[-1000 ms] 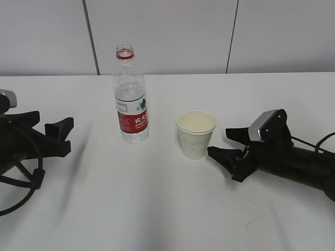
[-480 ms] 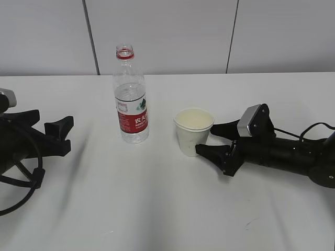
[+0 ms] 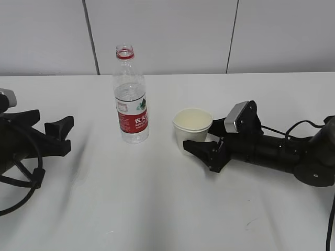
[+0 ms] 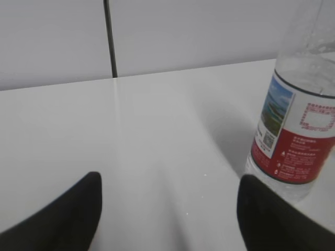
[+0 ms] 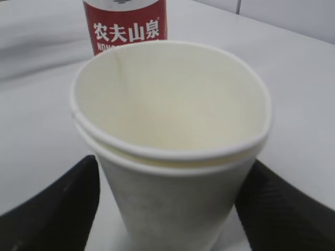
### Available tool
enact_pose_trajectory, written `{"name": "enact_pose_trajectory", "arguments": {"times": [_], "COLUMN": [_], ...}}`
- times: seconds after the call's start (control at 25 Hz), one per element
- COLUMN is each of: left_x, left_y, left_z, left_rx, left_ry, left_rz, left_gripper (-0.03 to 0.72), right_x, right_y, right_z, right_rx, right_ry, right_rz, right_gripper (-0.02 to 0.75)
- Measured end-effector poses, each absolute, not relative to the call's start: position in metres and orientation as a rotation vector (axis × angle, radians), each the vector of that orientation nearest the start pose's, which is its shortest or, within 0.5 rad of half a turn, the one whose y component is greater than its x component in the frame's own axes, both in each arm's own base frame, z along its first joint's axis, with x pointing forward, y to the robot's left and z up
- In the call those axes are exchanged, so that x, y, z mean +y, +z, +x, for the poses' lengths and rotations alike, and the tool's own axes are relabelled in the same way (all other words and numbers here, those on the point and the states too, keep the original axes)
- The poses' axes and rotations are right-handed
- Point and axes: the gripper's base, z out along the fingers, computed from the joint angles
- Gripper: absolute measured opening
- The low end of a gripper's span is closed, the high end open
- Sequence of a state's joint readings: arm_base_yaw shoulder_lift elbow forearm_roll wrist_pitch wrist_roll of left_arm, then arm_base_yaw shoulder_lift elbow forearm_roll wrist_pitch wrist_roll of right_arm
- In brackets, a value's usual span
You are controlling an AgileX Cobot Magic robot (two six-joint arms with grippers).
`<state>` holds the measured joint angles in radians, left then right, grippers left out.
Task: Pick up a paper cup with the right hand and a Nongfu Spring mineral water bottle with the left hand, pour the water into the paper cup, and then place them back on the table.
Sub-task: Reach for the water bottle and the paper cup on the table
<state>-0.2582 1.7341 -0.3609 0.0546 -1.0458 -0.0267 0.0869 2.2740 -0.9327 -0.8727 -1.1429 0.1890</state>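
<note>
The paper cup (image 3: 186, 137) will get squeezed out of its round shape when I lift it, because it has a thin, open rim (image 3: 192, 128) above my right gripper's fingers.
The paper cup (image 3: 189, 125) stands upright on the white table (image 3: 157, 204), white with a cream inside; in the right wrist view (image 5: 167, 157) it shows two stacked rims. My right gripper (image 3: 197, 142) lies low on the table, open, with one finger on each side of the cup's lower body (image 5: 167, 214) and small gaps showing. The Nongfu Spring bottle (image 3: 130, 104) stands upright and uncapped, left of the cup. My left gripper (image 3: 65, 137) is open and empty, well left of the bottle. In the left wrist view the bottle (image 4: 296, 130) stands ahead, just beyond the right fingertip (image 4: 267, 214).
A grey panelled wall (image 3: 167, 36) runs behind the table's back edge. The left arm's black cable (image 3: 23, 183) loops over the table at the left edge. The right arm (image 3: 282, 154) stretches along the table from the right.
My right gripper has slid left along the table until its fingers straddle the cup, which has shifted slightly left. The left gripper and the bottle have not moved.
</note>
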Motion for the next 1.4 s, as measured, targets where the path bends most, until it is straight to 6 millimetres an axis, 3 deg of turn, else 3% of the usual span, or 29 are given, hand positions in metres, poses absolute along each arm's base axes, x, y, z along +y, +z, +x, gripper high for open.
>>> {"name": "enact_pose_trajectory", "arguments": {"times": [0.28, 0.48, 0.68, 1.08, 1.4], "left_x": [-0.074, -0.08, -0.089, -0.11, -0.124], "left_y": [0.139, 0.137, 0.127, 0.103, 0.102], "left_z": [0.253, 0.259, 0.271, 0.296, 0.323], "left_rx": [1.794, 1.791, 1.79, 1.758, 1.698], "left_ry": [-0.253, -0.302, -0.361, -0.491, -0.561], "left_rz": [0.296, 0.319, 0.357, 0.485, 0.525], "left_gripper": [0.496, 0.496, 0.496, 0.496, 0.503], "right_x": [0.1, 0.101, 0.1, 0.1, 0.1], "right_y": [0.063, 0.063, 0.063, 0.063, 0.064], "right_z": [0.367, 0.367, 0.367, 0.367, 0.368], "right_rx": [1.627, 1.629, 1.629, 1.629, 1.63], "right_ry": [0.587, 0.585, 0.583, 0.583, 0.583], "right_rz": [-0.806, -0.799, -0.795, -0.795, -0.793], "right_gripper": [0.587, 0.514, 0.461, 0.453, 0.452]}}
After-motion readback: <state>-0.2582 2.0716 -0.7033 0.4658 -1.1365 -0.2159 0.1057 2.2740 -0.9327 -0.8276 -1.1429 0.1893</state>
